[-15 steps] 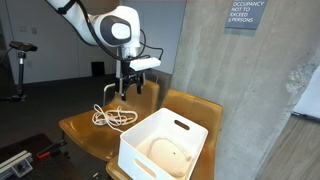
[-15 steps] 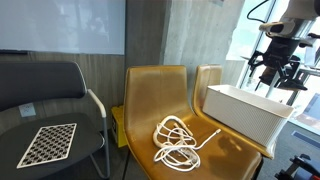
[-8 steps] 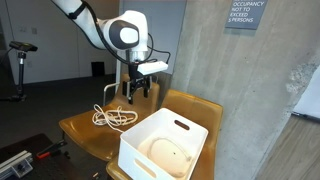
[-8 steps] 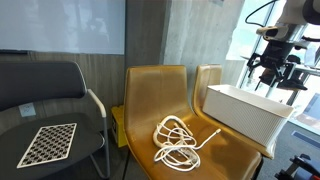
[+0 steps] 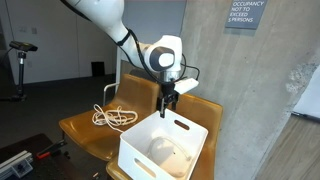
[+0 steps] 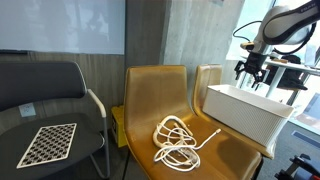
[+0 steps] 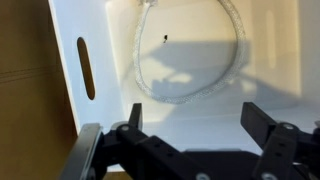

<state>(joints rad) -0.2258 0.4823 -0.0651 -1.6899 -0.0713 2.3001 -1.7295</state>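
Note:
The part of the white rope [image 7: 137, 55] lies free across the closing way of the robot's open fingers, so the gripper should continue to go down toward the bin's bottom [image 5: 174, 150] until it closes around that part of the rope.
My gripper [image 5: 168, 101] is open and empty, hanging just above the far rim of a white plastic bin [image 5: 140, 153] that stands on a tan chair seat [image 5: 80, 128]. In the wrist view the fingers [image 7: 198, 118] are spread wide over the bin's white floor, where a coil of white rope [image 7: 190, 50] lies. That coil also shows in an exterior view [image 5: 166, 155]. A second white rope [image 5: 115, 117] lies loose on the chair seat beside the bin, seen in both exterior views [image 6: 178, 141]. The bin [image 6: 245, 110] and gripper [image 6: 250, 71] show in the other exterior view.
A concrete pillar [image 5: 250, 90] stands right behind the bin. A second tan chair [image 6: 152, 95] adjoins it. A grey armchair [image 6: 45, 85] holds a checkerboard sheet [image 6: 48, 143]. A camera on a stand [image 5: 17, 65] stands at the far left.
The arm has swung across to above the white bin and come lower. The gripper stays open.

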